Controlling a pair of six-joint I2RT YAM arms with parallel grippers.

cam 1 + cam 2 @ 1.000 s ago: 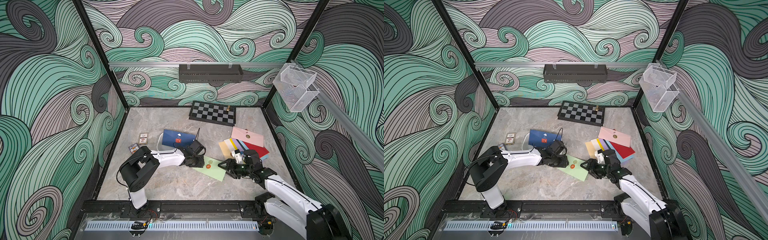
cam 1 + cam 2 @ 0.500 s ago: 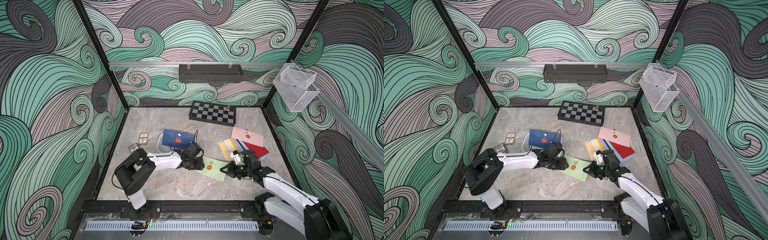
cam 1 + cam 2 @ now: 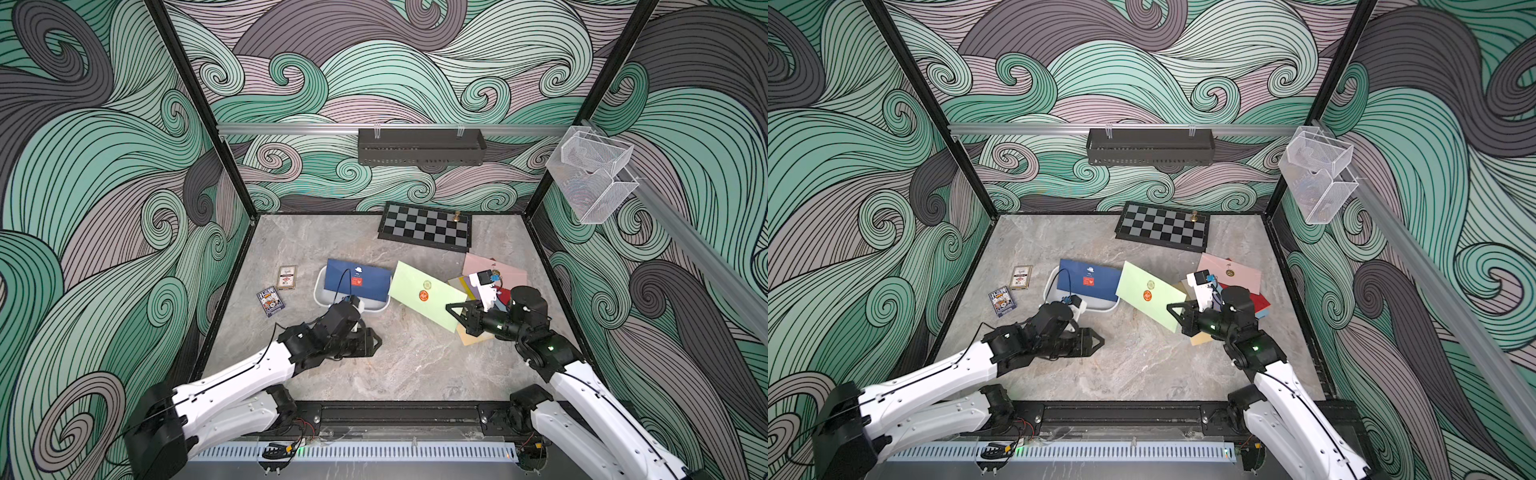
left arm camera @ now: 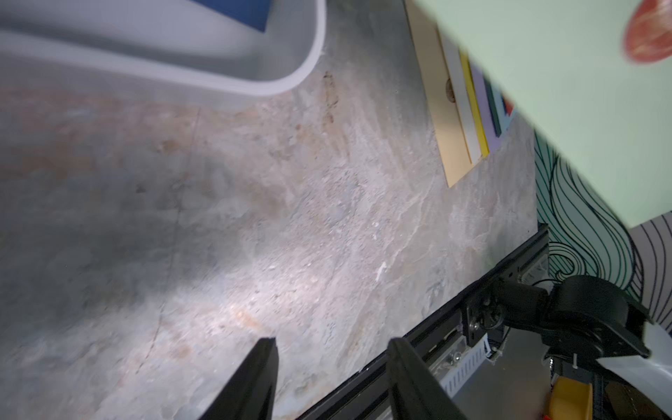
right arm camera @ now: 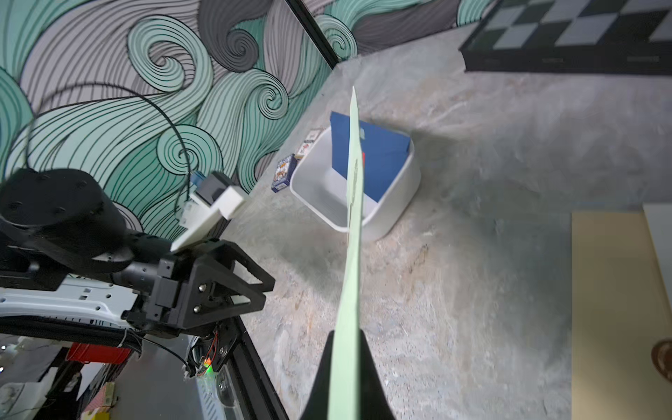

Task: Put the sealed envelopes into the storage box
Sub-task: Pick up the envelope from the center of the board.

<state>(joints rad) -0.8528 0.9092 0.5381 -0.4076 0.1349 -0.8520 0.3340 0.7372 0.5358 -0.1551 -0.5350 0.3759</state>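
Observation:
My right gripper is carrying the light green envelope, its loose end leading, and should continue until it's inside the storage box, as the navy envelope leaves room.
My right gripper is shut on one corner of a light green sealed envelope, holding it tilted above the table to the right of the storage box; the right wrist view shows this green envelope edge-on between the jaws. The white storage box holds a navy envelope leaning inside. More envelopes lie fanned in a pile at the right, partly under my right arm. In front of the box, my left gripper hangs open and empty over bare table.
A chessboard with one small piece lies at the back. Two card packs lie left of the box. A black tray hangs on the back wall and a see-through bin on the right wall.
My right gripper shut on the green envelope and lifted it off the table toward the box. My left gripper let go of the envelope's edge, drew back toward the front and opened a little.

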